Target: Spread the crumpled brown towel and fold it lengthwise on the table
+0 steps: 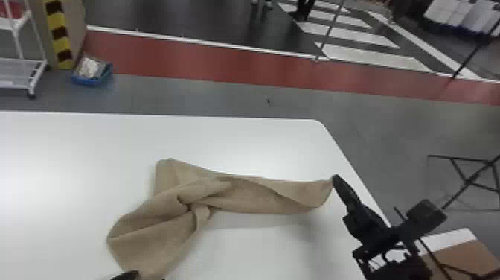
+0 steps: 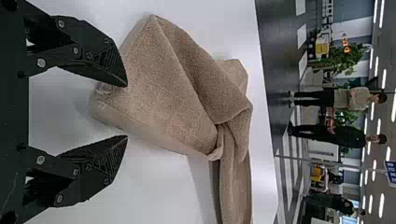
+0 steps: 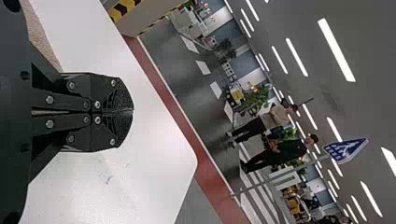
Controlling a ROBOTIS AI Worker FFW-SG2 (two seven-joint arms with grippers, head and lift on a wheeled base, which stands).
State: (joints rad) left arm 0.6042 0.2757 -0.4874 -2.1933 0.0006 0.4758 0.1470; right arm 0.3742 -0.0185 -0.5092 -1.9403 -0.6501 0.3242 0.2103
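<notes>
The brown towel [image 1: 145, 229] will untwist and hang as a wide sheet when I lift and stretch it, because its folds cross loosely in the towel's middle [image 1: 196, 208].
The crumpled brown towel [image 1: 160, 223] lies twisted on the white table, one end toward the bottom edge and the other stretched to the right. At that right end is my right gripper [image 1: 335, 179], its tip on the towel's corner; in the right wrist view the same gripper [image 3: 132, 110] has its fingers pressed together, with some towel [image 3: 43, 35] behind them. My left gripper [image 1: 127, 275] shows at the head view's bottom edge, beside the towel's near end. From its own wrist, the left gripper [image 2: 127, 111] stands open, with the towel [image 2: 173, 102] just past its fingertips.
The white table [image 1: 260, 145] has its right edge close to my right arm. Beyond it on the floor are a blue bin [image 1: 91, 76] and a white rack [image 1: 23, 70] at the left, and a black stand [image 1: 472, 182] at the right. A brown and white box [image 1: 457, 257] is near the right arm.
</notes>
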